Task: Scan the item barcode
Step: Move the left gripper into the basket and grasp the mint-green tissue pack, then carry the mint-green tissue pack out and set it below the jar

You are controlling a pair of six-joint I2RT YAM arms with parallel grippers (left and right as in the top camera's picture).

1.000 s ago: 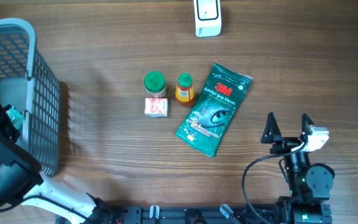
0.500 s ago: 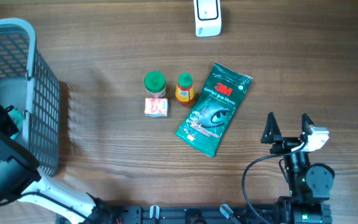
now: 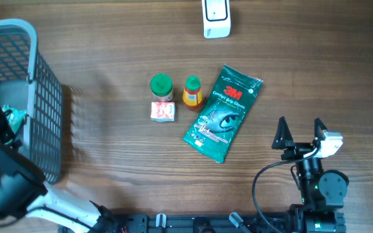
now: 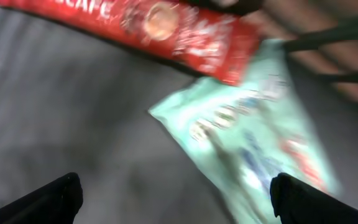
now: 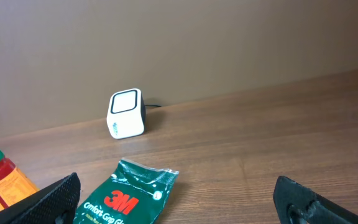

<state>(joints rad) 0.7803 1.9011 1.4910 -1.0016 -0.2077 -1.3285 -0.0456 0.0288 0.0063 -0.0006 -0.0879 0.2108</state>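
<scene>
The mint packet's near end (image 4: 260,183) is off toward one finger of the robot's open left gripper, so the fingers should be centred above its streaked edge (image 4: 232,171) before they pinch and lift.
The white barcode scanner (image 3: 216,18) stands at the table's far edge; in the right wrist view the scanner (image 5: 126,114) faces me. A green 3M glove pack (image 3: 224,113) lies mid-table, with its top end (image 5: 129,193) in the right wrist view. My right gripper (image 3: 299,133) rests open near the front right, empty, short of the pack. My left gripper (image 3: 2,120) is down inside the grey basket (image 3: 44,84). Its jaws (image 4: 176,196) stand open and empty over a pale mint packet (image 4: 253,130) and a red Nescafe pack (image 4: 148,25).
A green-lidded jar (image 3: 161,87), an orange bottle (image 3: 192,92) and a small red-and-white box (image 3: 162,111) sit left of the 3M pack. The basket's mesh wall stands between my left gripper and the table.
My left arm has shifted slightly inside the basket. The right arm and the things on the table have not moved.
</scene>
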